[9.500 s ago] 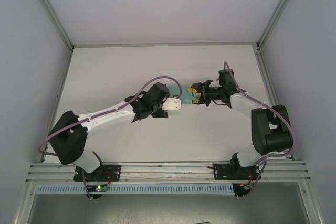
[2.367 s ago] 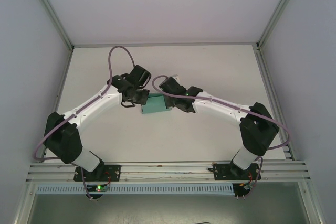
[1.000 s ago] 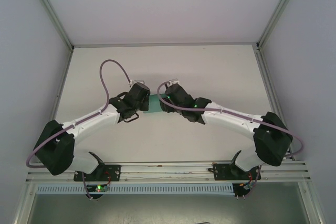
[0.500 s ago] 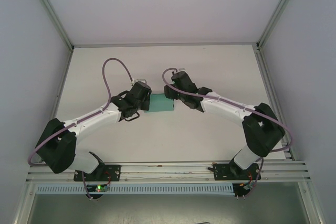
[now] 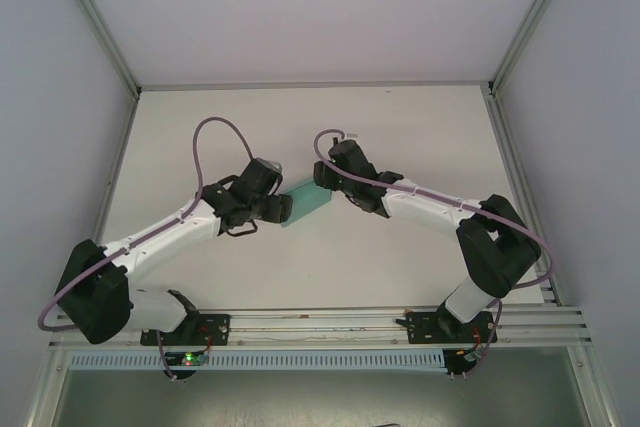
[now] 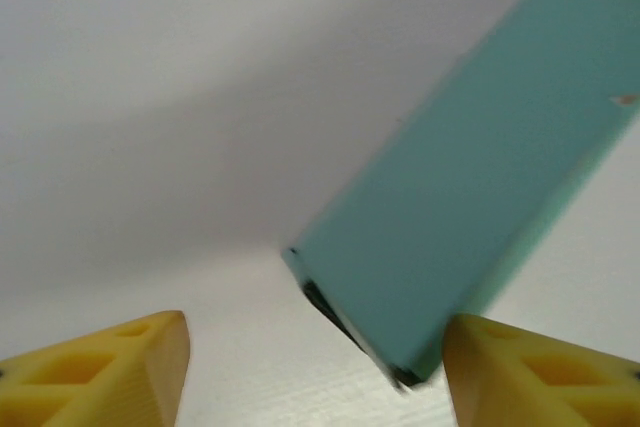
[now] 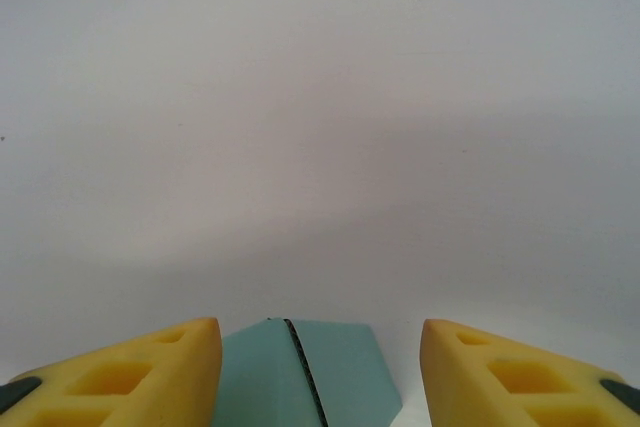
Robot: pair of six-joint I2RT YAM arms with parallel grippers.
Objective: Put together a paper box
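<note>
The paper box sits askew to the rail with its near corner at my left gripper, so my grippers should first turn it square by its ends.
The paper box is a small closed teal-green box lying askew on the white table between the two arms. My left gripper stands open at its near-left end. In the left wrist view the box runs up to the right, its lower corner between the yellow fingers and close to the right one, the gripper gripping nothing. My right gripper is at the box's far-right end. There the box sits between the open jaws of the gripper, against the left finger, with a gap on the right.
White tabletop stretches around the box, bounded by a metal frame with grey walls left, right and behind. A rail with the arm bases runs along the near edge. Purple cables loop above both wrists.
My left gripper has gone from shut to wide open and drawn back toward the near left. The box has swung to a diagonal. The right gripper has narrowed slightly.
</note>
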